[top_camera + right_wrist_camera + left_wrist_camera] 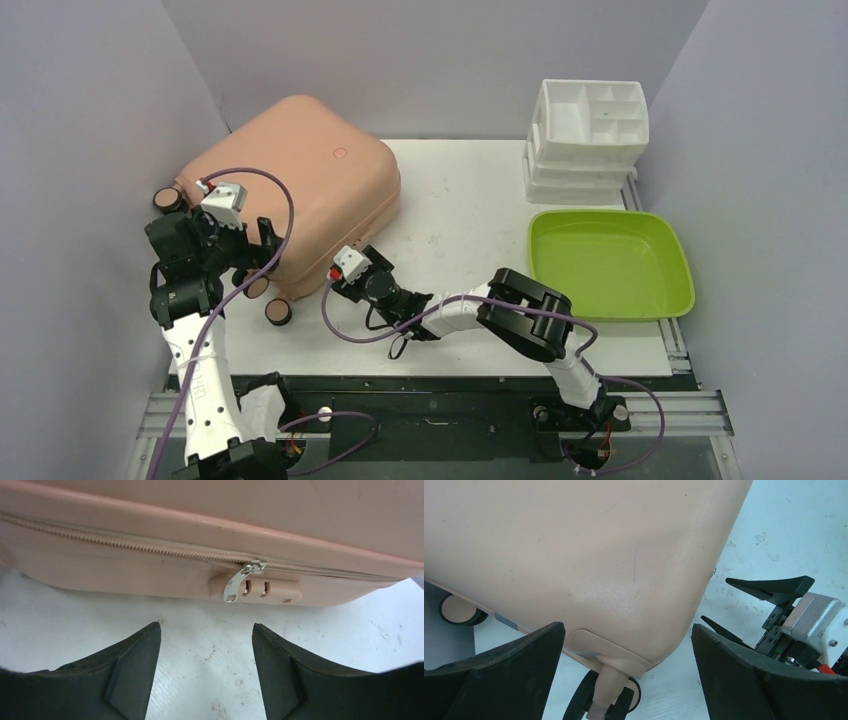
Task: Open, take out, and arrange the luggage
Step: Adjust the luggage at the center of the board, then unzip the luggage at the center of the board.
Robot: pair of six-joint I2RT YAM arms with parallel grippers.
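Observation:
Next, I move in low at the lock block (pixel 276 589) and get my right gripper's open fingers on both sides of the zipper pull before closing, because the zipper pull (pixel 235 586) hangs beyond them.
The salmon-pink luggage (pixel 295 180) lies flat and zipped shut at the back left of the table. My left gripper (pixel 262 240) is open at its near left corner, jaws astride the corner and a caster wheel (pixel 601 700) without gripping. My right gripper (pixel 340 285) is open and empty, low on the table, facing the luggage's front edge. In the right wrist view the zipper (pixel 125 542) runs along the shell (pixel 150 575) and a silver zipper pull (pixel 239 582) hangs by a small lock block (pixel 270 590), just beyond my fingertips (pixel 150 635).
A lime-green tray (pixel 610 262) sits at the right. A stack of white compartmented organizers (pixel 588 135) stands behind it. Loose-looking caster wheels (pixel 278 312) show by the luggage's near left corner. Grey walls close in left, back and right.

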